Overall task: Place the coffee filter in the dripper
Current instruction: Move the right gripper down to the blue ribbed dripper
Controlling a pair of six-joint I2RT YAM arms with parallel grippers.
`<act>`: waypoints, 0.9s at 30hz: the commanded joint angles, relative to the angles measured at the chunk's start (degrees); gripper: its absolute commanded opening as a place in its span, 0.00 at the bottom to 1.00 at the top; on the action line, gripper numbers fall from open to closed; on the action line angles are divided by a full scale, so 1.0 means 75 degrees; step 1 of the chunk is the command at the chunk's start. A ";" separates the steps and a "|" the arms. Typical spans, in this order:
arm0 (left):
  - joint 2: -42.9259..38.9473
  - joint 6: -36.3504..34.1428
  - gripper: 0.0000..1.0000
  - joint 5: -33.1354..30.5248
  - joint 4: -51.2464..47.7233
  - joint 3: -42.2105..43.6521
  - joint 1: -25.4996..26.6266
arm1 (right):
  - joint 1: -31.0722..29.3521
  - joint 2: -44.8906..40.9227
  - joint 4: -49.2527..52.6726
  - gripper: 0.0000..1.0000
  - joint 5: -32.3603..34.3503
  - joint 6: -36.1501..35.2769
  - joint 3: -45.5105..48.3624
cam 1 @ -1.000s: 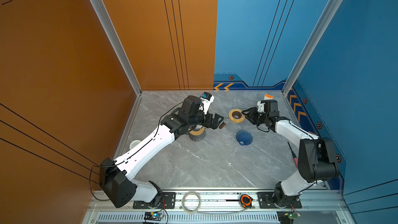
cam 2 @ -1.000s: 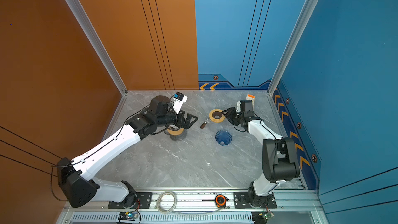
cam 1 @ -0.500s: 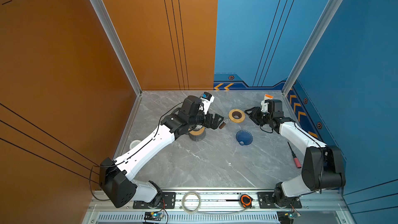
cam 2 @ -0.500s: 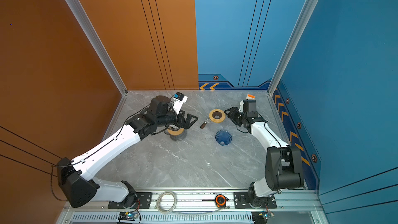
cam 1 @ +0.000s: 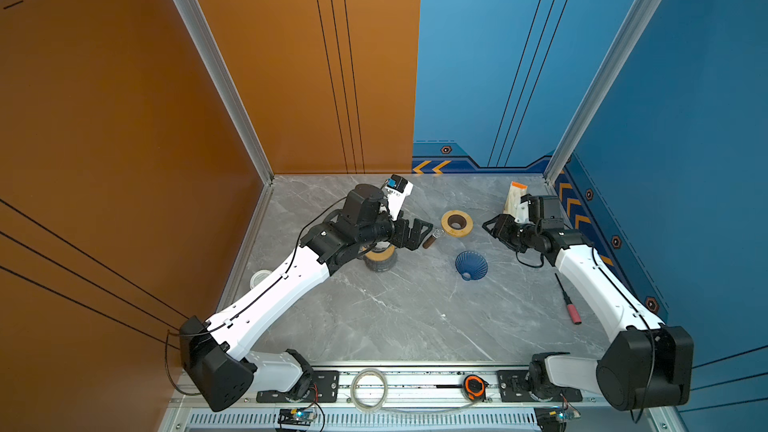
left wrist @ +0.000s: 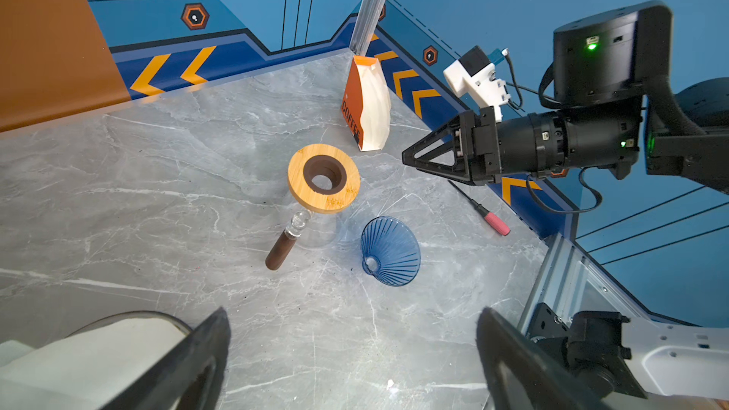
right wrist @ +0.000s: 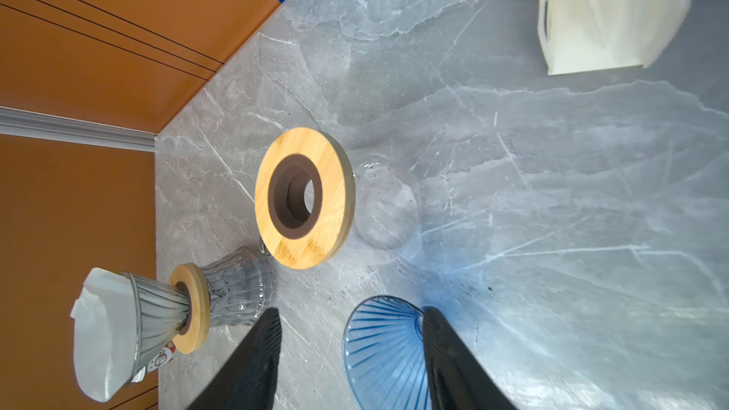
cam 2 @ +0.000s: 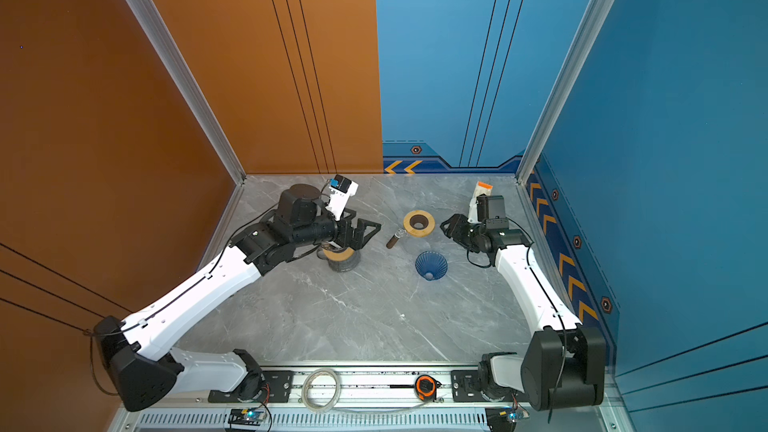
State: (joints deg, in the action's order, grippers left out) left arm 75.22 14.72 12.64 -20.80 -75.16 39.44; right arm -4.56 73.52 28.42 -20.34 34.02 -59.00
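The blue dripper's opening [cam 1: 472, 264] faces up, clear of the carafe, so my right gripper should keep moving in until its open fingers are on both sides of the blue dripper's rim [cam 1: 486, 263].
A white paper coffee filter [right wrist: 102, 333] sits in a grey ribbed dripper [right wrist: 157, 309] on a wooden-collared carafe [cam 1: 380, 261], mostly hidden under my left arm in both top views. A blue ribbed dripper [cam 1: 471, 264] [cam 2: 431, 264] stands upright on its narrow end mid-table. My left gripper [cam 1: 417, 231] [left wrist: 352, 311] is wide open and holds nothing. It hangs just past the grey dripper, whose filter [left wrist: 90, 353] shows beside one finger. My right gripper [cam 1: 488, 226] [right wrist: 350, 311] is open and empty, above the table behind the blue dripper [right wrist: 386, 349].
A glass carafe with a wooden ring [cam 1: 456, 223] and a brown handle [left wrist: 280, 250] stands between the grippers. A coffee bag [cam 1: 514, 197] stands at the back right. A red-handled screwdriver [cam 1: 567, 305] lies by the right wall, a white roll [cam 1: 261, 278] by the left wall.
My right gripper has opened wider and drawn slightly right, away from the wooden-ring carafe; its arm has swung outward. The left arm has moved slightly, its elbow shifting outward and its gripper rising a little.
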 commanded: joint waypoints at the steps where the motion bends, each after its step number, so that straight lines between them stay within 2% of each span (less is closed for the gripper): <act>1: -0.0347 -0.0076 0.98 0.0024 -0.0122 0.0280 0.0125 | -0.0174 -0.0270 0.1143 0.56 0.0577 -0.0561 -0.0093; 13: -0.1183 0.0244 0.98 -0.0218 -0.0098 0.1432 0.0513 | -0.0613 -0.0426 0.1448 0.56 0.0988 -0.0631 0.0898; 20: -0.1415 0.0572 0.98 -0.0317 0.0139 0.2023 0.0577 | -0.0820 0.0102 0.1219 0.56 0.1172 -0.0628 0.1052; 27: -0.1247 0.0706 0.98 -0.0300 0.0326 0.2099 0.0606 | -0.0917 0.0808 0.0796 0.52 0.1051 -0.0534 0.0989</act>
State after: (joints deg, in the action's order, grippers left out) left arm 65.47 19.11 10.90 -20.14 -59.88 43.31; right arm -11.00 78.35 36.27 -13.19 30.22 -51.99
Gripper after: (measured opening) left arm 0.979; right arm 0.523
